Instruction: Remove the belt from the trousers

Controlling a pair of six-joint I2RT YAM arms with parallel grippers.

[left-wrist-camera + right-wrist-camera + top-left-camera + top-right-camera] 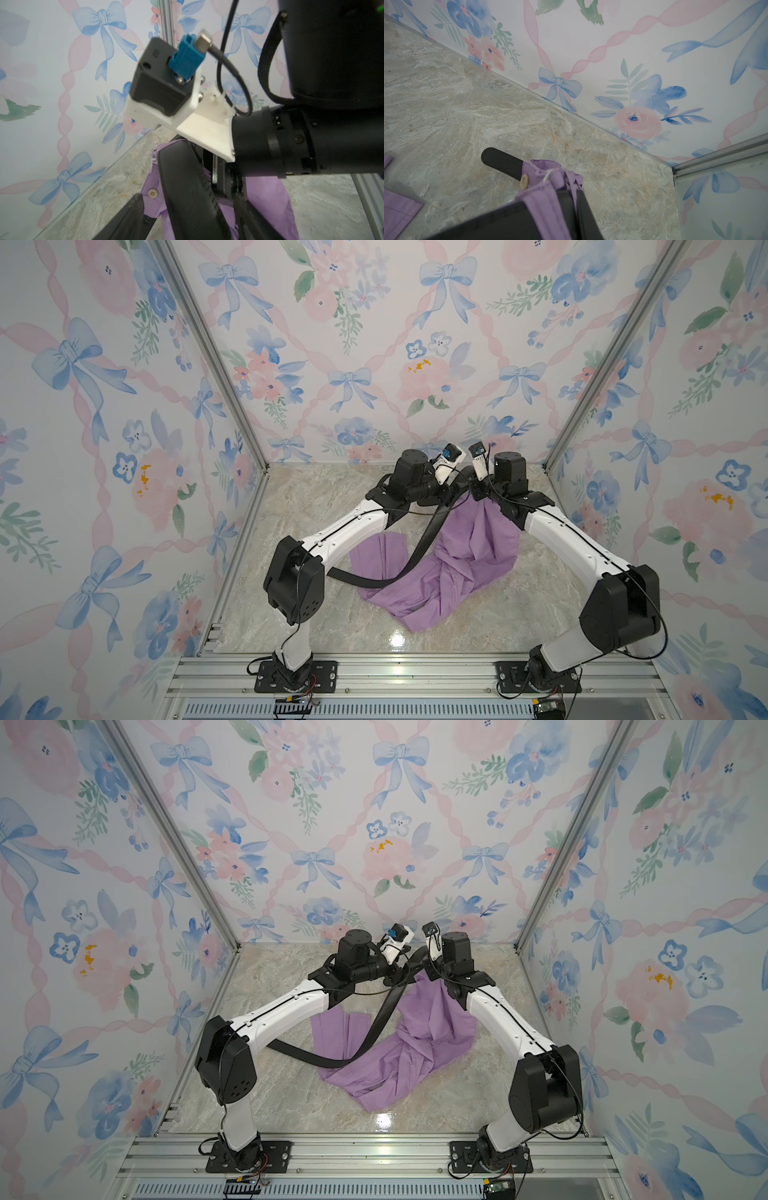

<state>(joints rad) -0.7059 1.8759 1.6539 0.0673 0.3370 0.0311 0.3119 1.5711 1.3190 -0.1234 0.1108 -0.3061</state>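
Note:
The belt's tip pokes out beyond the waistband (551, 174) that holds it. My right gripper should let go once my left gripper has closed on the belt, and my left gripper will then pull the belt free.
The lilac trousers (478, 539) hang by the waistband from my right gripper (552, 199), which is shut on the fabric beside a small button (524, 180). Their legs lie crumpled on the floor (386, 1073). The black belt (428, 539) runs from the raised waistband down to the left and ends under my left arm's elbow. A rounded black end (500, 160), the belt's tip by its look, sticks out past the waistband. My left gripper (188, 201) is open, with one finger on each side of the belt (187, 197) and neither touching it.
Both wrists meet close together near the back wall (374, 406). The right wrist camera block (162, 83) and its cable sit right in front of my left wrist. The marble floor (316, 506) is ringed by floral walls and aluminium corner posts (582, 406).

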